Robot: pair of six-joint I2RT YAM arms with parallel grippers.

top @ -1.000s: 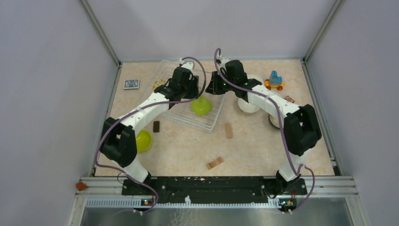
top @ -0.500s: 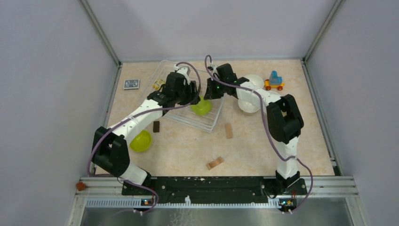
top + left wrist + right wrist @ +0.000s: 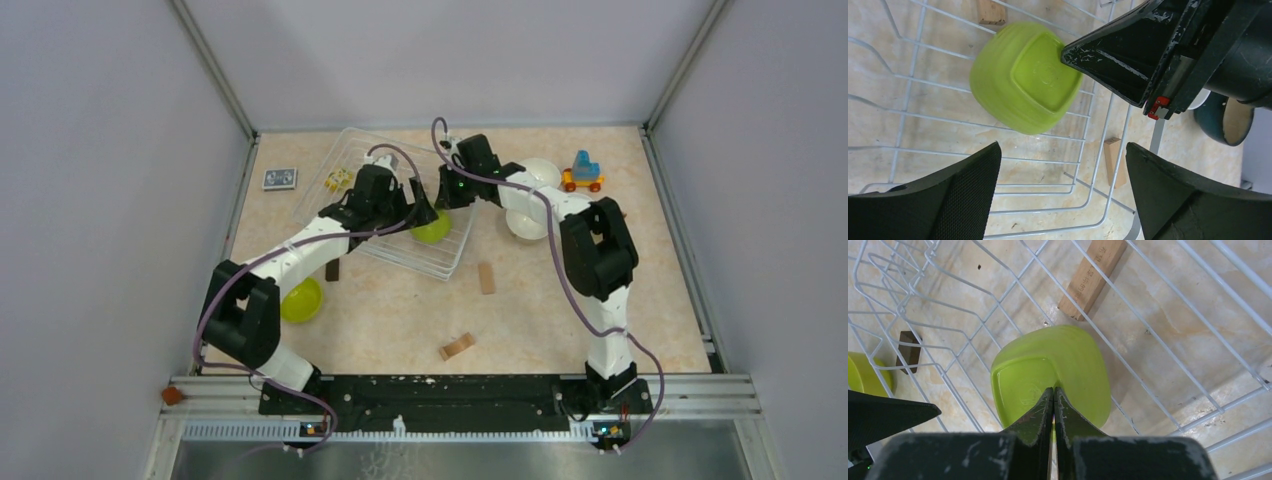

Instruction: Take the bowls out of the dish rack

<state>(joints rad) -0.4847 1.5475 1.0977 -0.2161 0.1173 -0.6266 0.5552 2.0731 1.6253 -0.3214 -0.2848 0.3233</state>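
The lime green bowl's rim lies down against the rack's wires, so next my left gripper needs to tip the bowl over before it takes the bowl's rim.
The dish rack of pale wire stands at the back middle of the table. One lime green bowl lies upside down in it. In the left wrist view this bowl shows its square base. My right gripper is shut, its tips resting on that base and holding nothing. My left gripper hangs open just beside the bowl, over the middle of the rack. Outside the rack are a second lime bowl, two white bowls and a dark teal bowl.
A toy train stands at the back right and a card at the back left. Two wooden blocks and a dark block lie in front of the rack. A small yellow thing sits in the rack's left end.
My left gripper has opened wide and moved frontward, beside the lime bowl. My right gripper swung left over the bowl, shut, and came down onto its base.
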